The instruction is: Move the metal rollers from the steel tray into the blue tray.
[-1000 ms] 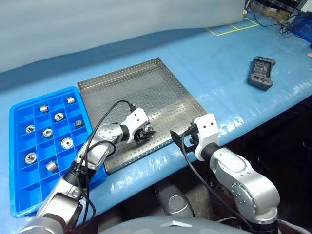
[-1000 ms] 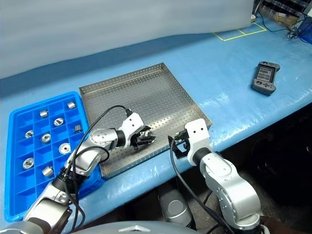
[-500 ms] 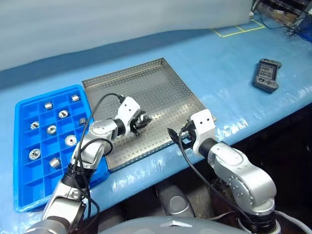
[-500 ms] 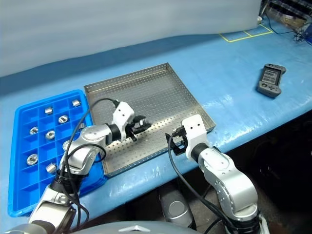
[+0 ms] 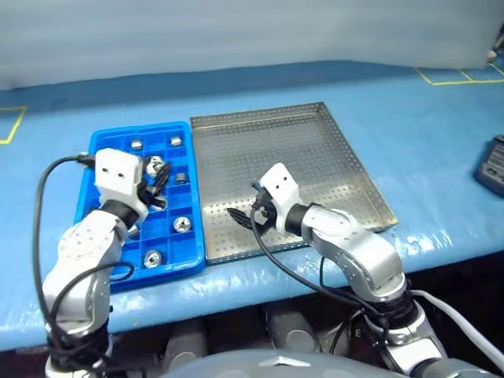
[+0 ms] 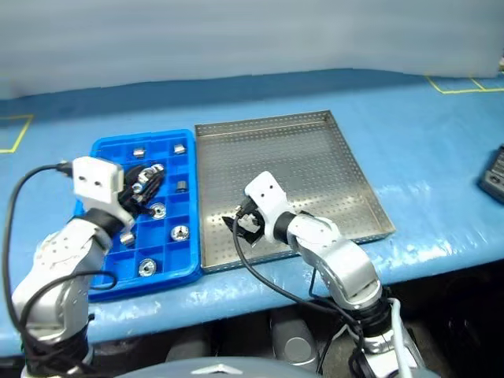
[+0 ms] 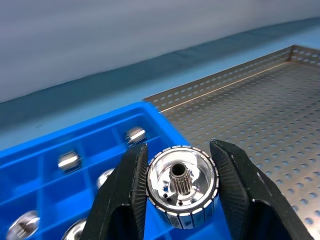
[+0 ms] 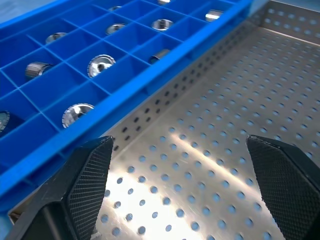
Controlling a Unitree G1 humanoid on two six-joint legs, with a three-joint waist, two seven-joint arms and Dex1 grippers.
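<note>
The metal roller (image 7: 183, 189) hangs clear above the blue tray's dividers, so the robot's left gripper should keep carrying it until it is inside the tray's outer front corner compartment (image 6: 102, 280).
My left gripper (image 5: 157, 176) is shut on a metal roller (image 7: 182, 186), a shiny toothed ring with a central hole, and holds it above the rear compartments of the blue tray (image 5: 157, 277). Several metal rollers (image 5: 182, 224) lie in separate compartments of that tray. The steel tray (image 5: 299, 150) sits right beside it, rims touching. My right gripper (image 5: 244, 217) is open and holds nothing, low over the steel tray's front left part; its fingers (image 8: 90, 170) stand wide apart above the perforated floor.
A dark handheld controller (image 5: 492, 161) lies on the blue table at the right edge. Yellow tape marks (image 5: 457, 76) run along the far right and far left. Black cables loop off both arms. The table's front edge is just below both trays.
The camera swung left. My left gripper carried the roller from the steel tray's front over to the blue tray. My right gripper moved left from the tray's front rim to over its floor.
</note>
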